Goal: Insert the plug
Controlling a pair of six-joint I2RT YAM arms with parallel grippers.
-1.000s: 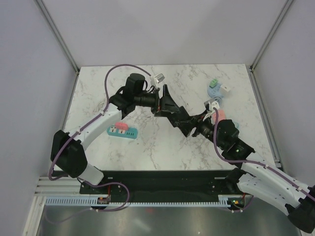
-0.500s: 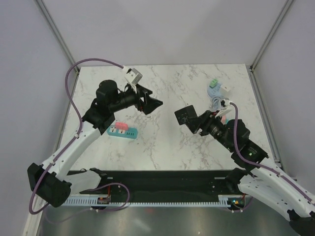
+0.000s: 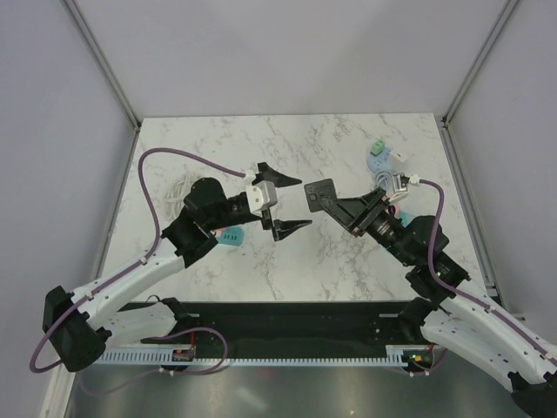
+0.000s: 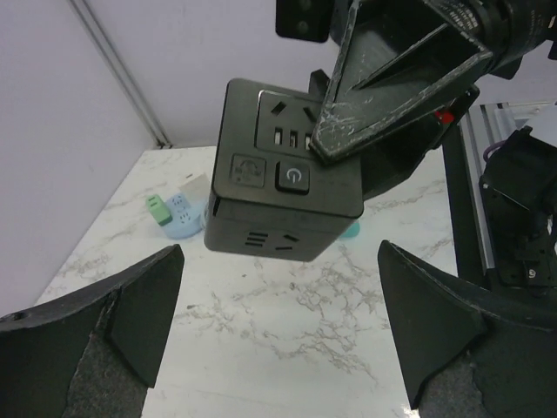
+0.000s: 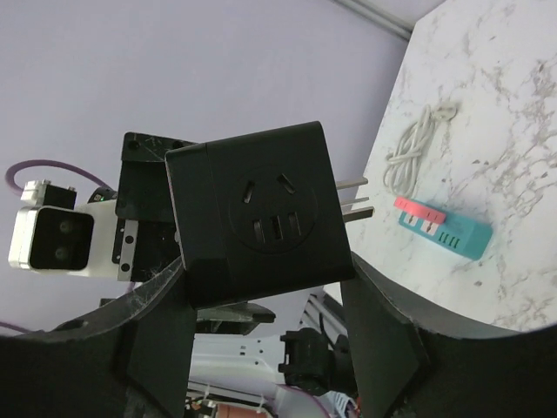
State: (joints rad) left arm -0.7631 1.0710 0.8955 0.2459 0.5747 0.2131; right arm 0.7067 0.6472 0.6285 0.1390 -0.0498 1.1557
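The plug's pins (image 5: 356, 202) stick out beside my right gripper's finger. I should hold the plug (image 3: 318, 192) with my left gripper while my right gripper regrips it with the pins facing ahead.
The plug (image 3: 320, 195) is a black cube adapter with sockets on its faces and metal prongs (image 5: 352, 198) sticking out of one side. My right gripper (image 3: 341, 205) is shut on it and holds it in the air above the table's middle; the cube (image 5: 257, 222) sits between both fingers. My left gripper (image 3: 287, 202) stands wide open just left of the cube, facing it, with nothing between its fingers (image 4: 130, 305). In the left wrist view the cube (image 4: 278, 187) hangs just beyond the open jaws. A teal and pink power strip (image 5: 439, 222) lies on the marble, partly hidden under my left arm (image 3: 231, 235).
A coiled white cable (image 3: 178, 187) lies at the left of the table. A pale blue adapter with a green plug (image 3: 380, 155) sits at the far right; a pink and teal piece (image 3: 392, 205) lies beside my right arm. Grey walls enclose the marble table (image 3: 287, 261).
The two grippers were together at the cube, then drew apart. My left gripper has risen a little, open and facing the cube, which my right gripper still holds.
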